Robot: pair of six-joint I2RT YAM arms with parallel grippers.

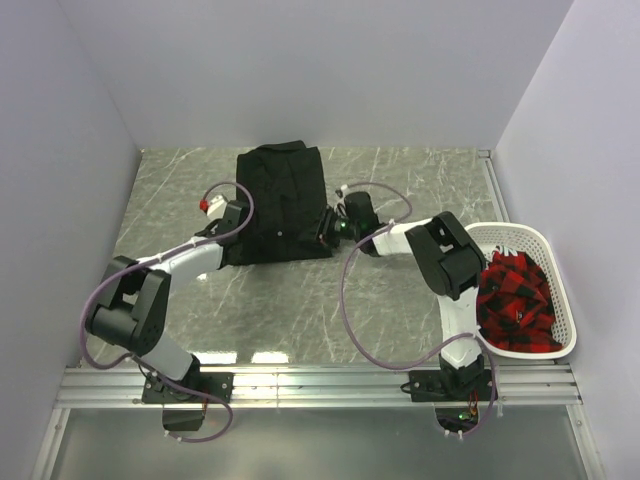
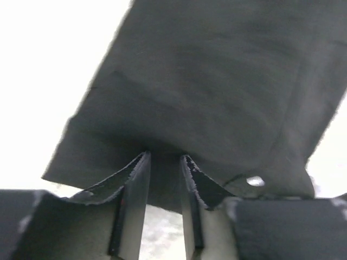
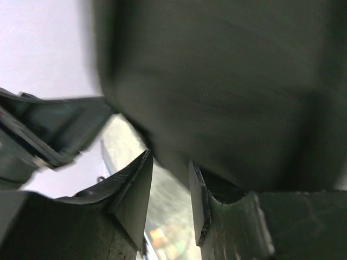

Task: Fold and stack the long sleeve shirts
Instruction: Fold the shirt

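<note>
The black shirt (image 1: 284,200) points lengthwise at the back wall. So next my left gripper grabs its collar end (image 1: 262,156) and pulls it closer to turn the shirt before folding.
A black long sleeve shirt (image 1: 282,200) lies partly folded on the marbled table, collar toward the back wall. My left gripper (image 1: 240,215) is at its left edge and my right gripper (image 1: 326,226) at its right edge. In the left wrist view the jaws (image 2: 164,157) stand narrowly apart with black cloth (image 2: 217,81) between the tips, raised off the table; a pale button (image 2: 255,181) shows. In the right wrist view the jaws (image 3: 169,160) are likewise narrow, with blurred black cloth (image 3: 227,81) at the tips.
A white plastic basket (image 1: 520,232) stands at the right table edge, holding red-and-black plaid cloth (image 1: 515,300). White walls close the table on three sides. A metal rail (image 1: 320,380) runs along the near edge by the arm bases.
</note>
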